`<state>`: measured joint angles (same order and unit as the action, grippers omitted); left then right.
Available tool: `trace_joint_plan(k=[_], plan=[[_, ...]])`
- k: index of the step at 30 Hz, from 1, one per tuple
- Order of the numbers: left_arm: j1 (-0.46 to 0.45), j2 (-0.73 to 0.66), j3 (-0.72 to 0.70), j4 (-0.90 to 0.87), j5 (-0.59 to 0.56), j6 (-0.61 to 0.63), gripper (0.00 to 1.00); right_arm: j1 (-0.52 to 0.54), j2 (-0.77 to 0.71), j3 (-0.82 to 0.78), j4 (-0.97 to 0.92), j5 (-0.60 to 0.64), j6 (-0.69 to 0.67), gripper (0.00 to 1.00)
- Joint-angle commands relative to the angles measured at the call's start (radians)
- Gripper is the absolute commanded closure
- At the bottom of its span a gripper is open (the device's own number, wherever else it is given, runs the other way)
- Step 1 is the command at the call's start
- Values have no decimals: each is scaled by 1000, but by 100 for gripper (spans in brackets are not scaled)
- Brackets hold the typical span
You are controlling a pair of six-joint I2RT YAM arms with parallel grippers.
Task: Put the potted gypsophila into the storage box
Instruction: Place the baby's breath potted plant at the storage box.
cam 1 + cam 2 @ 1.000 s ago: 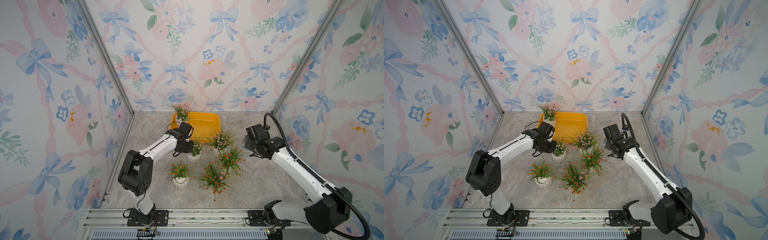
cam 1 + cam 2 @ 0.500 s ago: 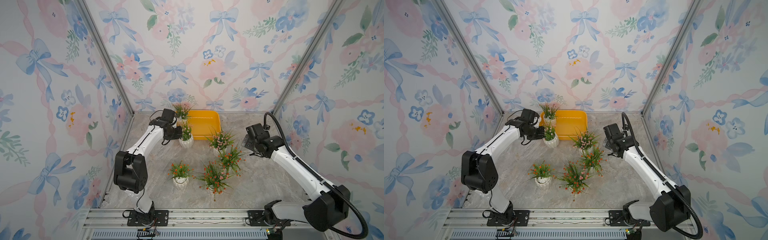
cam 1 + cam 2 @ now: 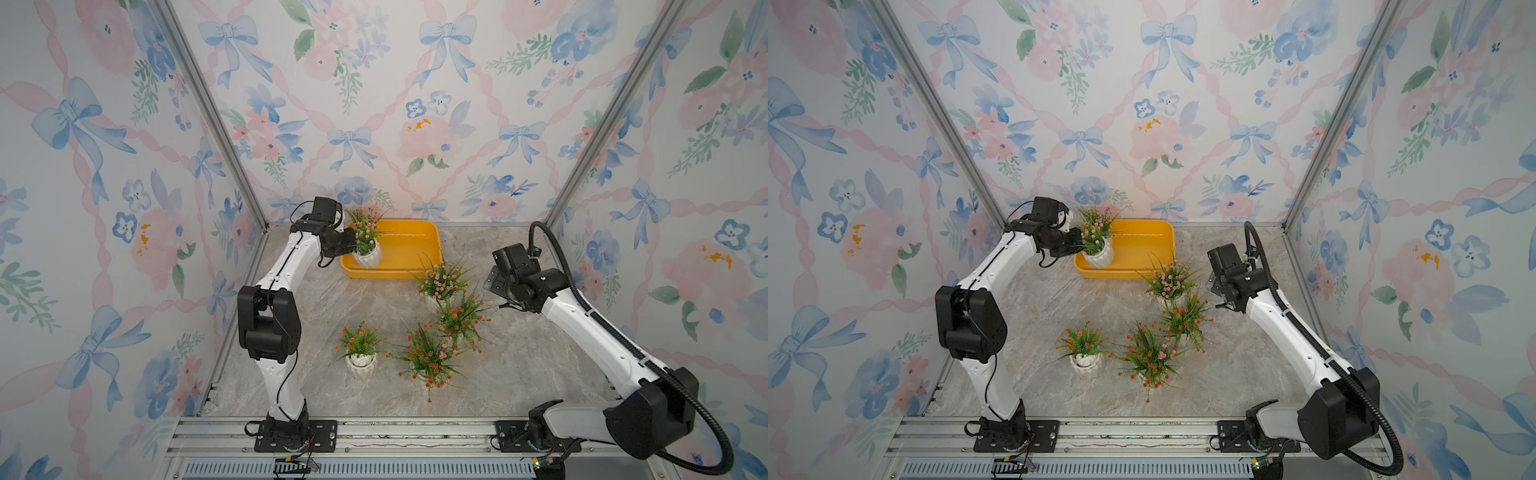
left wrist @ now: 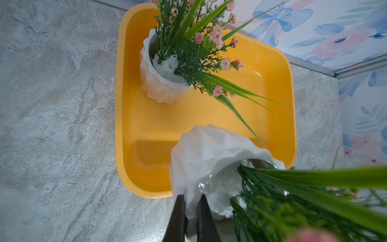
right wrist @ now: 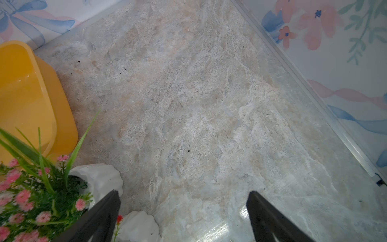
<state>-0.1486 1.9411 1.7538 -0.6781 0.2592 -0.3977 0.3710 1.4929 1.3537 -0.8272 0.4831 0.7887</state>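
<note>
My left gripper keeps lowering the held pot beside the standing pot until it rests on the box's bottom (image 4: 155,127), as the storage box's near corner (image 4: 147,169) is free.
My left gripper (image 4: 191,201) is shut on the rim of a white ribbed pot of pink gypsophila (image 4: 201,155). The pot is tilted over the near left corner of the yellow storage box (image 4: 209,117); in both top views it shows there (image 3: 368,257) (image 3: 1100,258). A second pink pot (image 4: 159,83) stands in the box's far left corner. My right gripper (image 5: 182,201) is open above bare table, right of a pink pot (image 5: 100,180) that stands outside the box (image 3: 415,272).
Three orange-flowered pots stand on the marble table: one front left (image 3: 360,361), one front middle (image 3: 428,365), one behind it (image 3: 461,316) beside the pink pot (image 3: 440,282). Patterned walls close in the back and both sides.
My left arm has carried the pink pot from the middle of the table back and left to the box's near left corner. The right arm has moved only slightly.
</note>
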Motion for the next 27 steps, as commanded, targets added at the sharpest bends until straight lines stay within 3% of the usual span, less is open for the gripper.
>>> trace_joint_plan(k=[1,27], plan=[[10,27,60,30,-5,-14,100,-11,26,24,-36,26,24,3],[14,177,105,28,-125,-42,100,-14,12,19,-57,57,61,3]])
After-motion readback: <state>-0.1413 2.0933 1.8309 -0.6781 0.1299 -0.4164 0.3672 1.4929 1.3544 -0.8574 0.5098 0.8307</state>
